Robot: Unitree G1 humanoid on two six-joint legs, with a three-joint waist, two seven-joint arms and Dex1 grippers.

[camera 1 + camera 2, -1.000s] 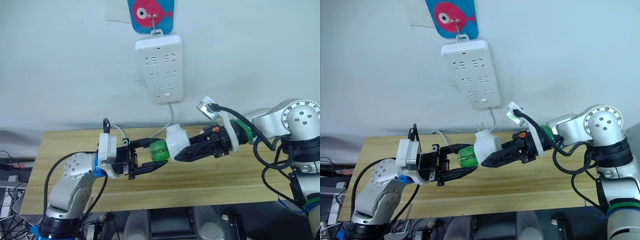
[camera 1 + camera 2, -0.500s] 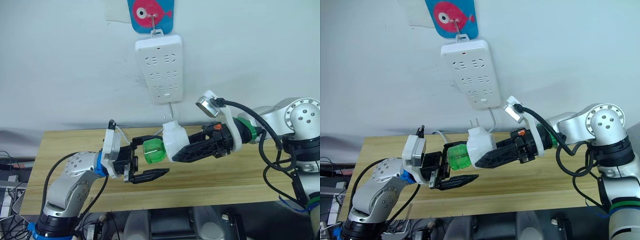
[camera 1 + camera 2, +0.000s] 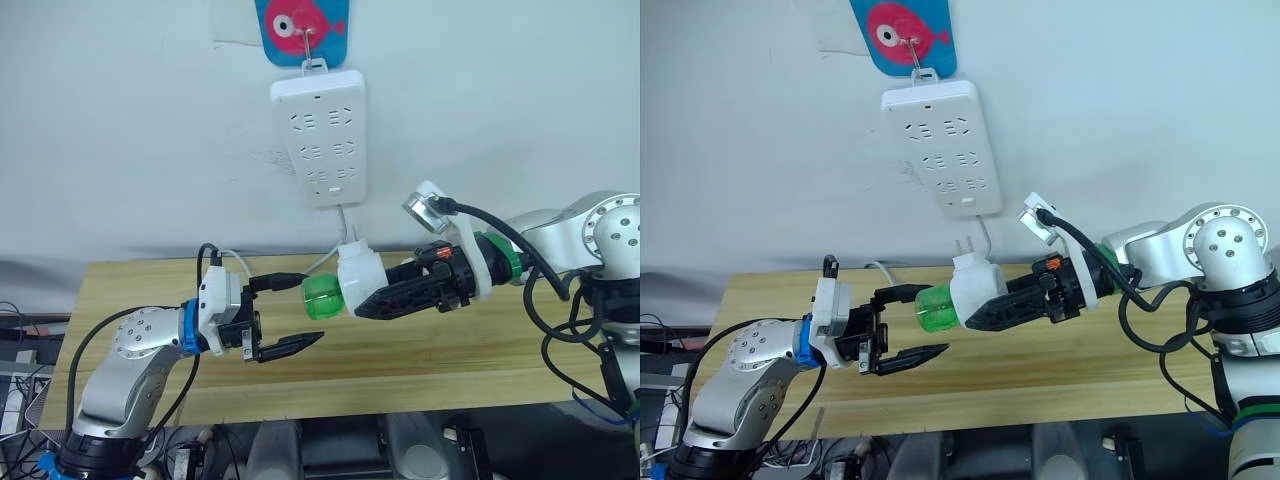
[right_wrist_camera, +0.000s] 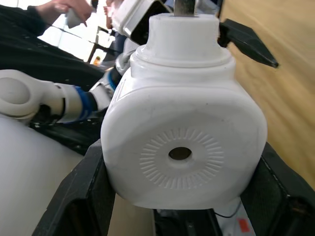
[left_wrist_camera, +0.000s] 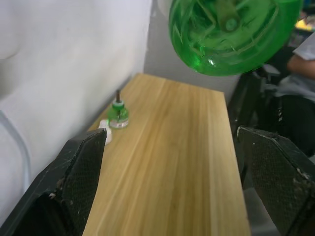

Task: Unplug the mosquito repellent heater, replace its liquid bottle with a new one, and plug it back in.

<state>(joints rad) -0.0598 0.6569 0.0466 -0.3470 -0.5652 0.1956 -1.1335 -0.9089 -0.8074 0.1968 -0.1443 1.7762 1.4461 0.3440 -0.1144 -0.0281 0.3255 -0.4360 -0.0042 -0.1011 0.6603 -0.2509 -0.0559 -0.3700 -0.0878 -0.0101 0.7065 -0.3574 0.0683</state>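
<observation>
The green bottle (image 3: 321,297) has its neck hidden inside the white heater (image 3: 343,291), so the bottle should come along, hanging below, when the robot turns the heater upright.
My right gripper (image 3: 388,300) is shut on the white mosquito repellent heater (image 3: 361,284), holding it in the air over the table with its two prongs pointing up. The heater's vented face (image 4: 181,153) shows between the black fingers (image 4: 91,196). A green bottle (image 3: 322,297), the new one, sits in the heater's end with its neck hidden inside. My left gripper (image 3: 308,311) is open at that bottle's base without touching it. The old liquid bottle (image 5: 118,113), green with a bare wick, stands on the table by the wall, with a small white cap (image 5: 104,133) beside it.
A white power strip (image 3: 320,135) hangs on the wall above, its cable dropping and looping over the back edge of the wooden table (image 3: 450,360). A person's arm (image 5: 301,64) is beyond the table's far end.
My left gripper has let go of the green bottle, opened wide and drawn back to the left. The right gripper has shifted the heater slightly to the right.
</observation>
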